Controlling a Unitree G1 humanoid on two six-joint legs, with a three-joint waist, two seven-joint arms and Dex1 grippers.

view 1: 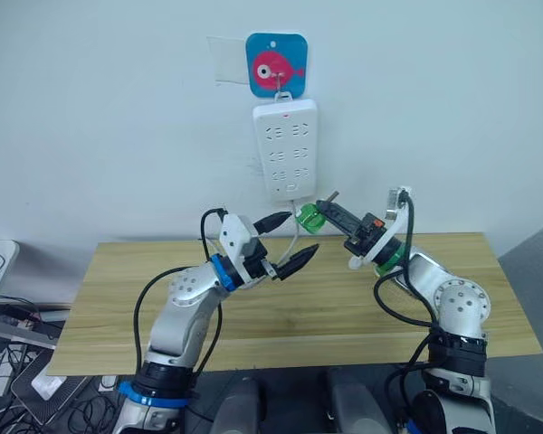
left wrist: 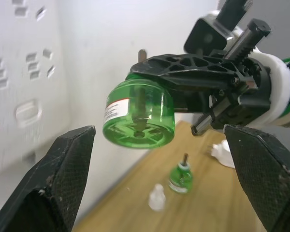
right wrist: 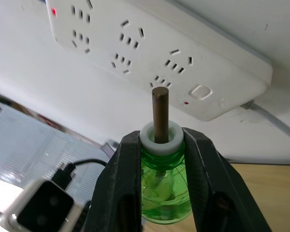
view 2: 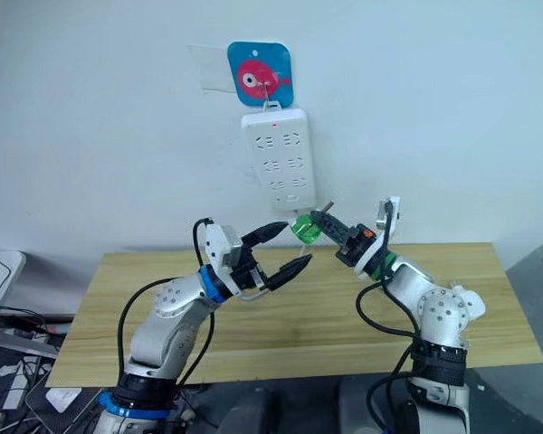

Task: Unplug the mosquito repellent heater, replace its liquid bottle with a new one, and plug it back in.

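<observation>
The brown wick (left wrist: 142, 56) goes down the center of the round bottle (left wrist: 139, 114), so the bottle will screw into the heater when the robot turns the heater.
My right gripper (view 1: 324, 210) is shut on a green liquid bottle (left wrist: 140, 116) with a brown wick, held in the air just below the white power strip (view 1: 285, 149) on the wall. The bottle's base points toward my left gripper (view 1: 300, 233), which stands open a short way off, apart from it. On the table beneath lie a second green bottle (left wrist: 181, 178) and a small white cap (left wrist: 156, 198). A white rounded piece (left wrist: 221, 153), possibly the mosquito repellent heater, lies on the table, mostly hidden by my left gripper's right finger.
The power strip hangs from a hook on a blue fish sticker (view 1: 276, 65), and its cable drops behind the grippers. The wooden table (view 1: 452, 271) stands against the wall. Cables and boxes (view 1: 18, 362) clutter the floor at the left.
</observation>
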